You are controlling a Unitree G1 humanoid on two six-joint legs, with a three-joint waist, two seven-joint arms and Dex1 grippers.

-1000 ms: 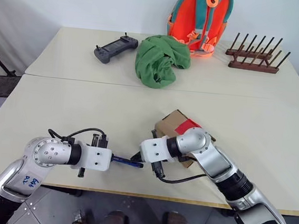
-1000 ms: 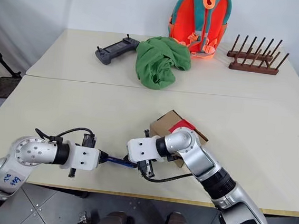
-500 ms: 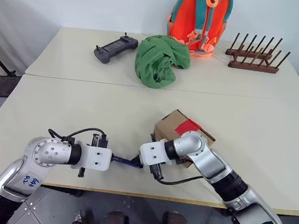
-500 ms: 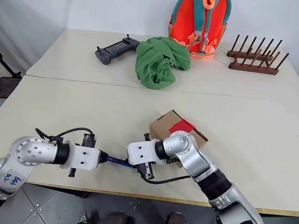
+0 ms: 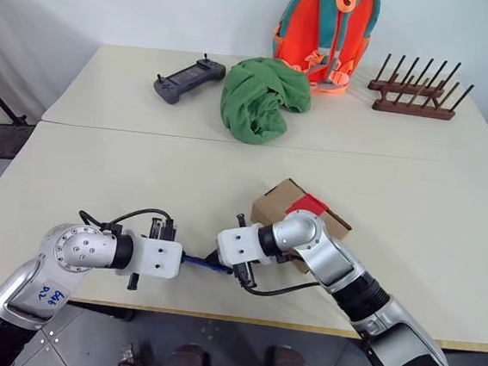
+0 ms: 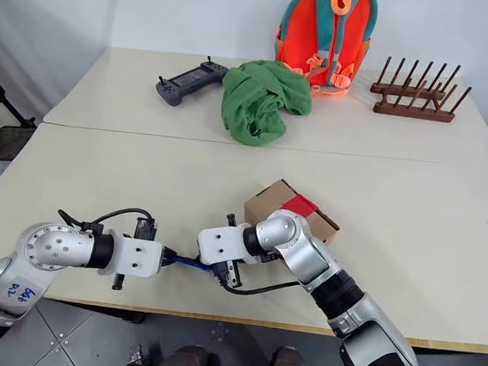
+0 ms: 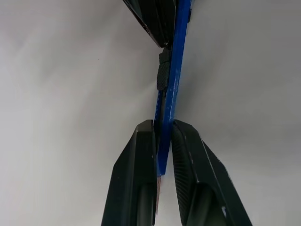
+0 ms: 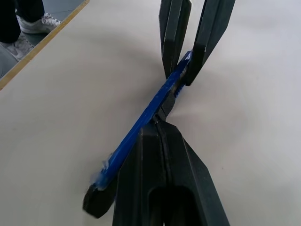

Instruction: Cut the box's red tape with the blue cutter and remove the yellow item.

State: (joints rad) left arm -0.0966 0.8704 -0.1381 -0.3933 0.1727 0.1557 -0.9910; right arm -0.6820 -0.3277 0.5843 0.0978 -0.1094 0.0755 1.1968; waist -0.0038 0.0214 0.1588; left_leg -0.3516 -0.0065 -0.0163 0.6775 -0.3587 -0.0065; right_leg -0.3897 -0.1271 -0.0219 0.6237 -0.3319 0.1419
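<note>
I should take my right gripper off the black slider before my left gripper opens and lays the cutter (image 5: 205, 263) flat on the table, because the blade is out past the blue cutter's tip (image 7: 160, 176).
The brown box (image 5: 275, 202) lies on the near table with the red tape (image 5: 306, 204) across its top; the right arm covers its near side. Just left of it, close to the table's front edge, my left gripper (image 7: 162, 129) is shut on one end of the blue cutter (image 5: 204, 264). My right gripper (image 8: 160, 123) is shut with nothing between its fingers. Its tips rest against the middle of the cutter (image 8: 134, 139) near the black slider (image 7: 162, 75). The yellow item is hidden.
On the far table lie a green cloth (image 5: 261, 98), a dark game controller (image 5: 187, 79), an orange and teal backpack (image 5: 328, 31) and a wooden peg rack (image 5: 416, 98). The table's front edge (image 5: 214, 317) runs just below both grippers.
The right arm's elbow has swung a little leftward while its gripper stays at the cutter. The left arm and the box have not moved.
</note>
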